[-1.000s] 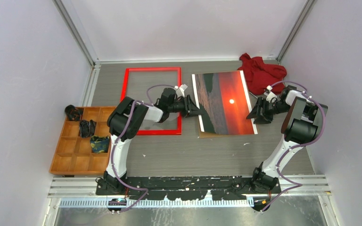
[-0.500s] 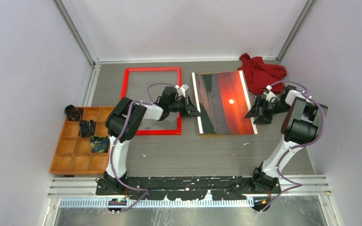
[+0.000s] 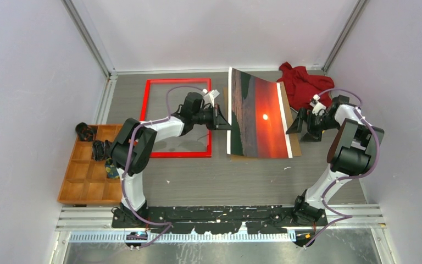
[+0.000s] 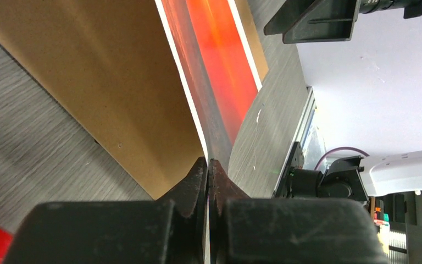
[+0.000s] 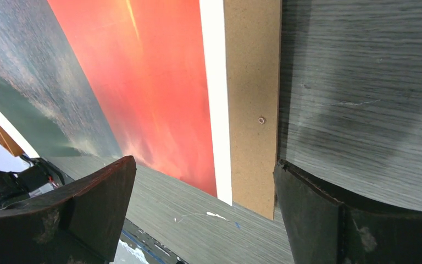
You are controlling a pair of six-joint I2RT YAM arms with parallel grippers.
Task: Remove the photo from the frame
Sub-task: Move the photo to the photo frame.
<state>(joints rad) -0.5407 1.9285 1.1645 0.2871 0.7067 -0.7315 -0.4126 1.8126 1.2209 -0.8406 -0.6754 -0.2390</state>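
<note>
My left gripper is holding the photo's white edge [image 3: 229, 105] clear of the brown board. I should keep pulling until that edge of the photo is over the red frame [image 3: 191, 154], then let go.
The red frame [image 3: 178, 81] lies flat at centre left. To its right the sunset photo [image 3: 258, 118] tilts up on its left edge, off the brown backing board [image 3: 290, 113] beneath. My left gripper [image 3: 223, 125] is shut on that left edge; in the left wrist view the white-edged photo [image 4: 220, 60] runs into the gripper [image 4: 208, 165], with the board [image 4: 115, 82] beside it. My right gripper [image 3: 299, 122] stands open just right of the board. In the right wrist view the gripper [image 5: 203, 181] holds nothing, and the photo [image 5: 143, 82] and the board [image 5: 251, 110] lie ahead.
A red cloth [image 3: 305, 82] is bunched at the back right, behind the right arm. A wooden compartment tray [image 3: 66, 184] with dark small items sits at the left edge. Walls close in on three sides.
The left gripper has shut on the photo's left edge and raised it off the backing board. The right gripper has opened wider and risen slightly.
</note>
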